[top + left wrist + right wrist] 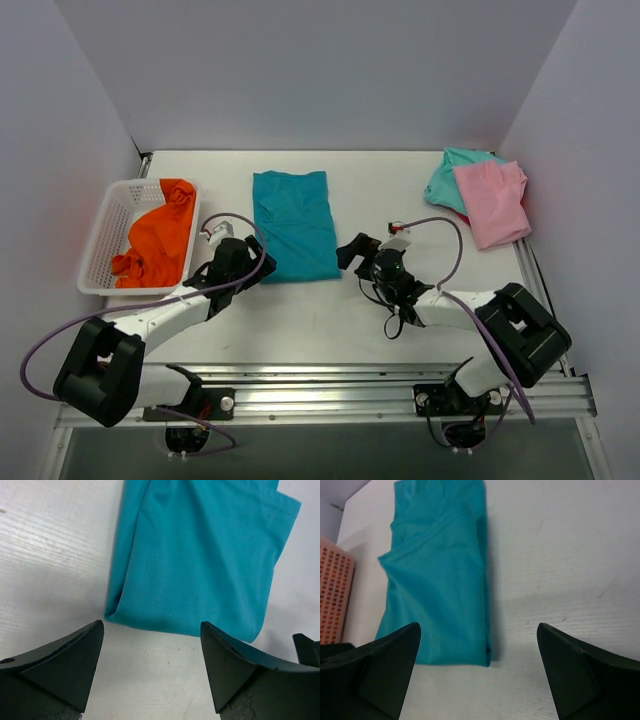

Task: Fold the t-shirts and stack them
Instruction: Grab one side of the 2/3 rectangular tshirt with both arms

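The teal-blue t-shirt (297,228) will fold over as one piece when I lift its near end, because the layers are almost even at the t-shirt's near corner (488,660).
The teal-blue t-shirt (294,224) lies folded lengthwise in the middle of the table, collar at the far end. It also shows in the left wrist view (200,555) and the right wrist view (440,580). My left gripper (250,257) is open and empty at its near left corner (112,614). My right gripper (356,250) is open and empty just beside its near right corner (487,660). The pink t-shirt (491,203) lies on the mint-green t-shirt (447,178) at the far right. The orange t-shirt (160,243) is crumpled in the basket.
The white plastic lattice basket (105,232) stands at the left edge of the table; its side shows in the right wrist view (335,595). White walls close in the table on three sides.
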`<move>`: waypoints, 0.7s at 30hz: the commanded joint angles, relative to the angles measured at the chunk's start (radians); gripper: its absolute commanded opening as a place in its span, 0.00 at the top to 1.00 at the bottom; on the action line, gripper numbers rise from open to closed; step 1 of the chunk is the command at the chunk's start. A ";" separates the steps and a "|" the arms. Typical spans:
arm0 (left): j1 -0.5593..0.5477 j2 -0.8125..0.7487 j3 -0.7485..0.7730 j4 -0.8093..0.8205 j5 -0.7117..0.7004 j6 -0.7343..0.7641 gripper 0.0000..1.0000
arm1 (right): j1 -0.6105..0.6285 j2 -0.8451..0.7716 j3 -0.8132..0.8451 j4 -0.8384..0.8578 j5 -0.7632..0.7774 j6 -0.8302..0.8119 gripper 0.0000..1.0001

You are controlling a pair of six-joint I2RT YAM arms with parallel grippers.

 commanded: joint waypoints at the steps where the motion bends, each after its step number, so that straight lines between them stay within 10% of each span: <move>1: -0.035 -0.026 -0.007 0.062 -0.064 -0.039 0.13 | 0.067 0.051 -0.020 0.211 -0.105 0.067 0.03; 12: -0.040 0.039 -0.030 0.086 -0.050 -0.065 0.13 | 0.152 0.287 0.009 0.346 -0.120 0.130 0.05; 21: -0.040 0.045 -0.034 0.094 -0.052 -0.065 0.13 | 0.158 0.148 0.006 0.146 -0.002 0.076 0.05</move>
